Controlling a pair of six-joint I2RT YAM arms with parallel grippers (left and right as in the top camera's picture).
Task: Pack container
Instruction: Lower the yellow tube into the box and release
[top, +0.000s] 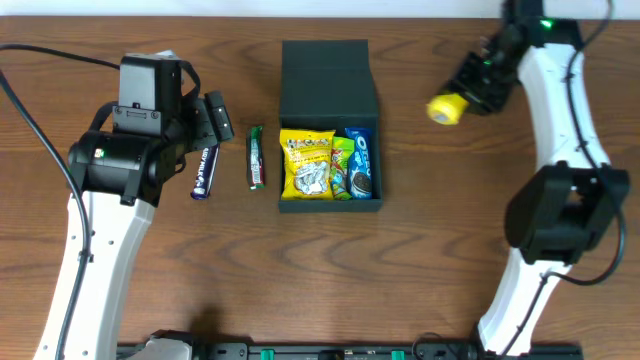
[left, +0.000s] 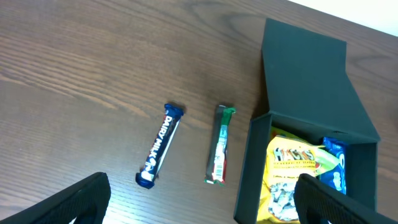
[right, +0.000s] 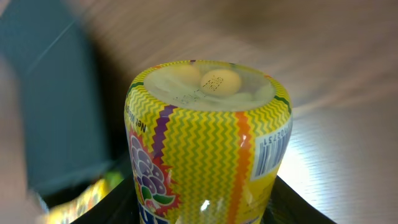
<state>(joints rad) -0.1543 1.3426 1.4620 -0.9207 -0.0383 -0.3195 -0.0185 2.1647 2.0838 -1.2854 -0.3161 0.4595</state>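
The lid flap (top: 327, 82) is clear of the container's opening, so my right gripper keeps carrying the yellow candy bottle to the green packet (top: 340, 160) and lets go of it there.
The dark teal container (top: 329, 80) stands open at the table's middle, lid flap lying back. Inside are a yellow snack bag (top: 306, 165), a green packet and a blue Oreo pack (top: 361, 165). It also shows in the left wrist view (left: 305, 106). My right gripper (top: 462, 100) is shut on a yellow candy bottle (top: 446, 108), held right of the container; the bottle fills the right wrist view (right: 208, 143). My left gripper (top: 213, 120) is open and empty, above a blue Dairy Milk bar (top: 204, 172) and near a green bar (top: 256, 158).
The blue bar (left: 158, 145) and green bar (left: 219, 144) lie side by side on the wooden table (top: 440, 240), left of the container. Black cables run along the left edge and the table's front rail.
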